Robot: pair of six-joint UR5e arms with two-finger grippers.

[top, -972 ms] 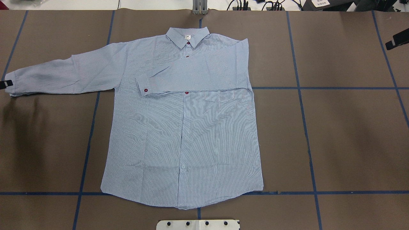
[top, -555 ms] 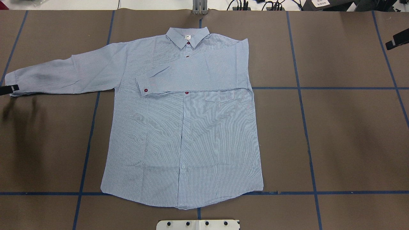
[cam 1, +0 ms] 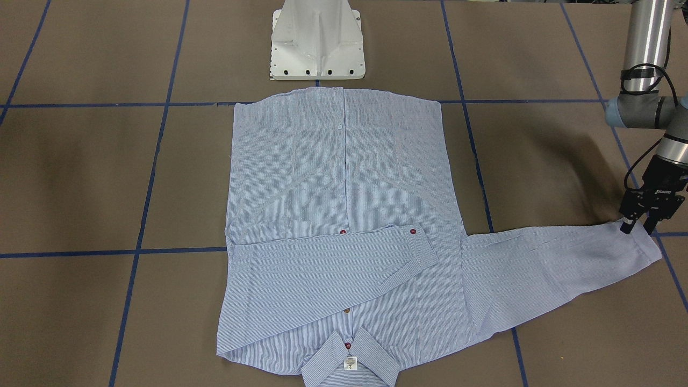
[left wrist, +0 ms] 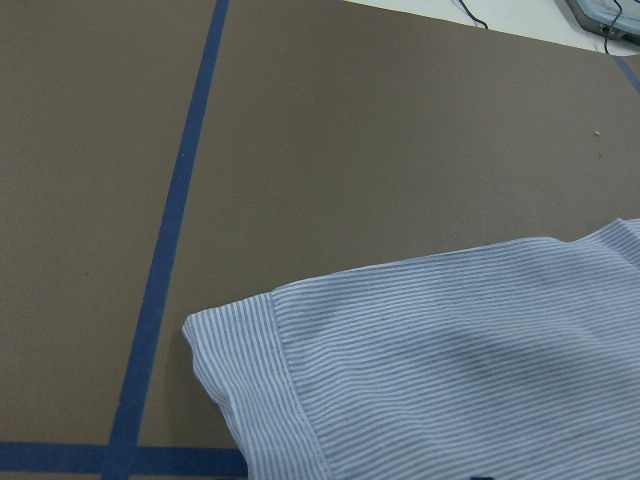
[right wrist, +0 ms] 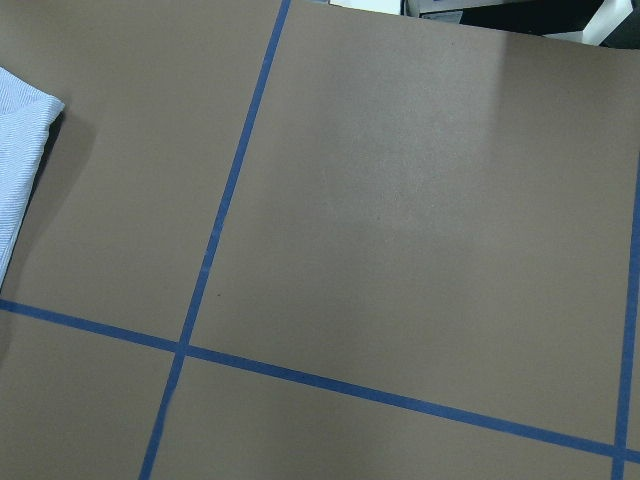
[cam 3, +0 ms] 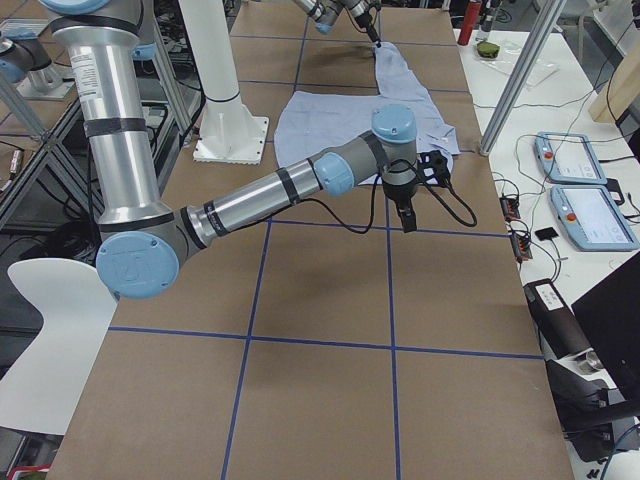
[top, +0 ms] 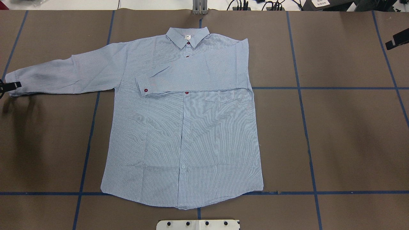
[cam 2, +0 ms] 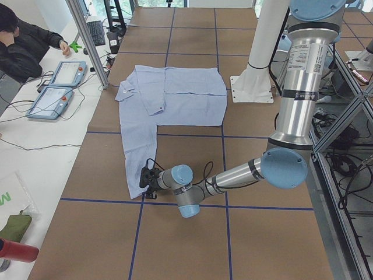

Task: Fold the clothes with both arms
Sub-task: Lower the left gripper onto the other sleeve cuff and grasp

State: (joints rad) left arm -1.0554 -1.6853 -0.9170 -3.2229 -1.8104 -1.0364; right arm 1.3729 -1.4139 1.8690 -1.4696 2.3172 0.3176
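My gripper will uncover a hidden matching button when it folds the outstretched sleeve's cuff (cam 1: 645, 248) across, because the folded sleeve's cuff shows a red button (cam 1: 413, 231).
The light blue striped shirt (top: 182, 127) lies flat, buttoned side up, collar toward the table's far edge. One sleeve is folded across the chest (cam 1: 333, 269). The other sleeve stretches out flat toward my left side, and its cuff (left wrist: 260, 380) and lower part fill only the lower right of the left wrist view. My left gripper (cam 1: 637, 230) stands low at that cuff's end, fingers apart and touching its edge, holding nothing; it also shows at the overhead view's left edge (top: 9, 85). My right gripper (top: 396, 40) hangs high over bare table far right of the shirt; its jaws are not clear.
The white pedestal base (cam 1: 317, 43) stands just behind the shirt's hem. Blue tape lines (right wrist: 215, 240) grid the brown table. In the left exterior view an operator (cam 2: 23, 41) sits beside two pendants (cam 2: 58, 87) on a side bench.
My left gripper has crept a little inward onto the cuff's end, and its shadow on the table has shrunk. The shirt and the right arm have not moved.
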